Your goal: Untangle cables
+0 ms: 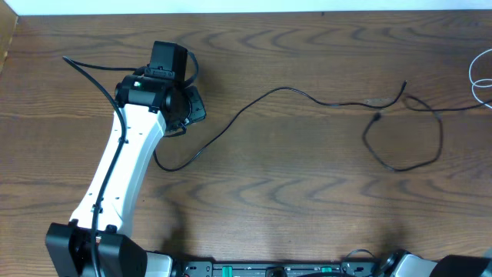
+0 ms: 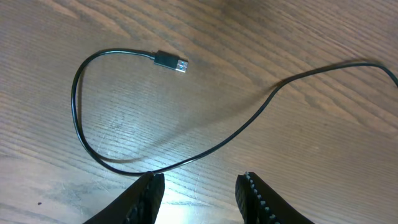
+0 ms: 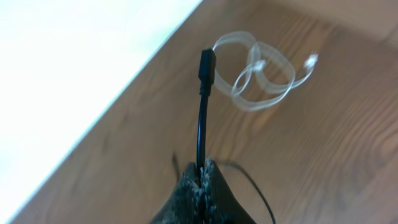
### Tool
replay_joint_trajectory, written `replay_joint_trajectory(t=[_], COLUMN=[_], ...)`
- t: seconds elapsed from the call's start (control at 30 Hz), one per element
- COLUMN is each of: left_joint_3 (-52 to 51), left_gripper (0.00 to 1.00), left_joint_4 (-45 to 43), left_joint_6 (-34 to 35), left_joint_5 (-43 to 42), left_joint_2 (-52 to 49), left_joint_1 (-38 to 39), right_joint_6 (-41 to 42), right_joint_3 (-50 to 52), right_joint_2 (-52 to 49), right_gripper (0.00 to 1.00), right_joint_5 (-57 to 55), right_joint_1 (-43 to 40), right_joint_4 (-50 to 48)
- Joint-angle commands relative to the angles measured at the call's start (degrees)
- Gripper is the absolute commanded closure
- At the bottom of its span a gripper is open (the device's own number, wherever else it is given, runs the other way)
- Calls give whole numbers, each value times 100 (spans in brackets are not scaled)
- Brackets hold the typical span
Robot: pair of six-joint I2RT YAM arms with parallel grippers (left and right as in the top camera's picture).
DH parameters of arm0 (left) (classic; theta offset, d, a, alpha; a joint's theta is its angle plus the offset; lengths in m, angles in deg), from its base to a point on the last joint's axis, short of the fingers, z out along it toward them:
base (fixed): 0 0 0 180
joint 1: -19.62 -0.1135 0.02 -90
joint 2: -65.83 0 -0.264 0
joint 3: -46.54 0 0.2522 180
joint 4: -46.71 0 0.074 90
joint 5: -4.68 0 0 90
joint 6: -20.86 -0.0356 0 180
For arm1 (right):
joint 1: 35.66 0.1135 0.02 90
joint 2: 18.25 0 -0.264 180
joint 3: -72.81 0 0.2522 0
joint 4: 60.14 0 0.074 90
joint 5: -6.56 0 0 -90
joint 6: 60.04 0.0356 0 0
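Note:
My right gripper should keep pulling the loop of black cable [image 1: 440, 140] away, as it lies free beside the long cable's end, until the two lie apart, and then let go.
One black cable [image 1: 292, 90] lies stretched across the wooden table, with a loop of a second one at the centre right. Its USB plug end [image 2: 171, 62] lies by my left gripper [image 2: 199, 186], which is open and empty just above a curve of this cable [image 2: 186, 158]. In the overhead view the left gripper [image 1: 191, 108] is at the upper left. My right gripper [image 3: 202, 171] is shut on a second black cable [image 3: 200, 124] just below its plug [image 3: 207, 65], which sticks up. The white cable [image 3: 261, 81] lies in loose loops beyond it, also at the table's right edge [image 1: 480, 73]. The right gripper is outside the overhead view.
The table's far edge [image 1: 246, 14] runs along the top, with a white surface [image 3: 74, 74] beyond it. The arm bases [image 1: 269, 268] sit along the front edge. A thick black robot wire [image 1: 88, 69] trails from the left arm.

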Motion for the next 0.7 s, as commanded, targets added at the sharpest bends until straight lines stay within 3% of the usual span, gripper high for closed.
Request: replay_joint_trajectory(t=[0.0, 0.13, 0.27, 0.47, 0.63, 0.67], left_joint_3=[-4, -4, -7, -4, -4, -7], left_gripper=[57, 57, 56, 57, 57, 57], left_joint_4=[31, 26, 28, 20, -22, -22], left_joint_6=[-7, -7, -7, -7, 17, 28], left_joint_5=[28, 28, 28, 28, 28, 22], left_joint_2=[-59, -59, -59, -59, -59, -59], left_joint_1=[9, 9, 9, 9, 9, 9], right_joint_6=[378, 608, 629, 420, 420, 393], right_joint_3=[-50, -103, -374, -804, -802, -802], right_joint_2=[-7, -7, -9, -177, -435, -507], right_gripper=[99, 99, 99, 99, 98, 93], right_joint_5=[-168, -136, -238, -546, -352, -319], right_joint_1=[-481, -988, -1327, -1552, -1390, -1346], right_joint_4=[-511, -1620, -2118, -2144, -1283, -1054])
